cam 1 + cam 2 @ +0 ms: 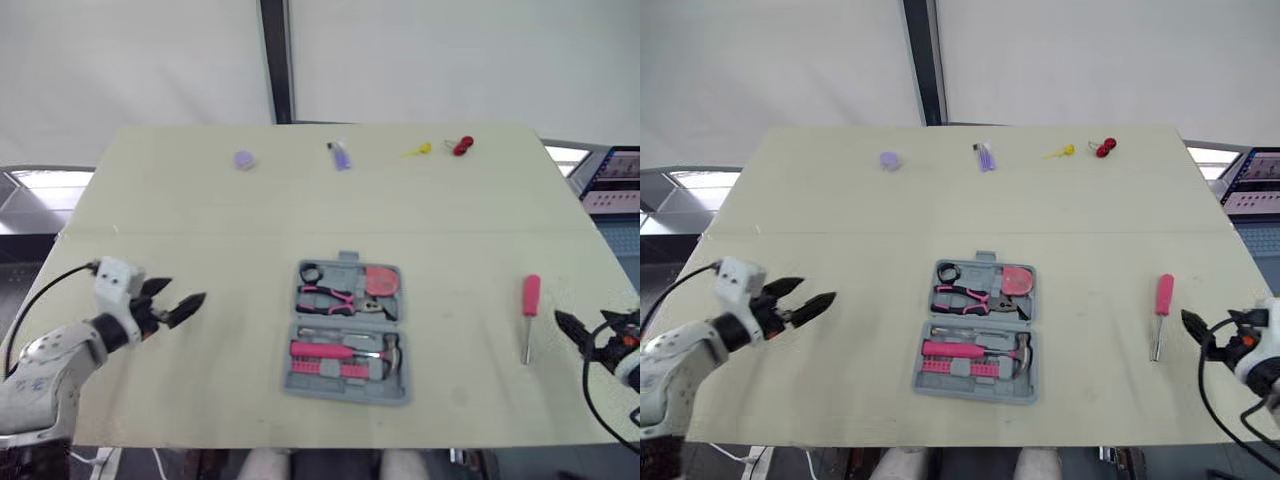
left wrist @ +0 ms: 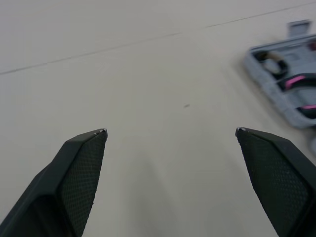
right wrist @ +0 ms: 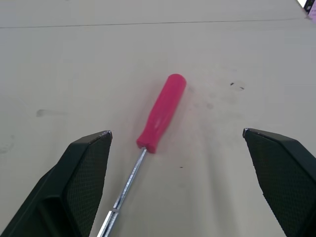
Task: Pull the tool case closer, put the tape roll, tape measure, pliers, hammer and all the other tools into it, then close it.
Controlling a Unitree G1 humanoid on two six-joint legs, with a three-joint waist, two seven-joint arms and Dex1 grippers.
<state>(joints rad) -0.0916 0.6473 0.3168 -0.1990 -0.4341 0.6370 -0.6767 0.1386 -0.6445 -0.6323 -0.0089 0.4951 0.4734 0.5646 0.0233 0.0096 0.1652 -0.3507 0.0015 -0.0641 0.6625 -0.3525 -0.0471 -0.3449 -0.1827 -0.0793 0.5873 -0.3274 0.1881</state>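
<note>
The pink-handled screwdriver (image 1: 530, 302) will settle in lengthwise when I push it down, since an empty groove (image 1: 342, 388) runs along the front edge of the grey tool case.
The grey tool case (image 1: 296, 383) lies open at the table's middle near the front edge. In it I see a black tape roll (image 1: 310, 272), pink-handled pliers (image 1: 335, 297), a pink tape measure (image 1: 381, 281), a hammer (image 1: 385, 352) and a pink bit set (image 1: 325, 368). A pink-handled screwdriver (image 1: 530, 296) lies on the table to the case's right. My right gripper (image 3: 177, 131) is open just short of the screwdriver (image 3: 162, 112), holding nothing. My left gripper (image 1: 187, 292) hovers open and empty left of the case, whose corner (image 2: 269, 91) appears in the left wrist view.
Along the far edge lie a purple round piece (image 1: 244, 160), a small purple item (image 1: 340, 155), a yellow item (image 1: 418, 151) and a red item (image 1: 461, 147). A seam crosses the tabletop behind the case. The table's right edge is close to my right gripper.
</note>
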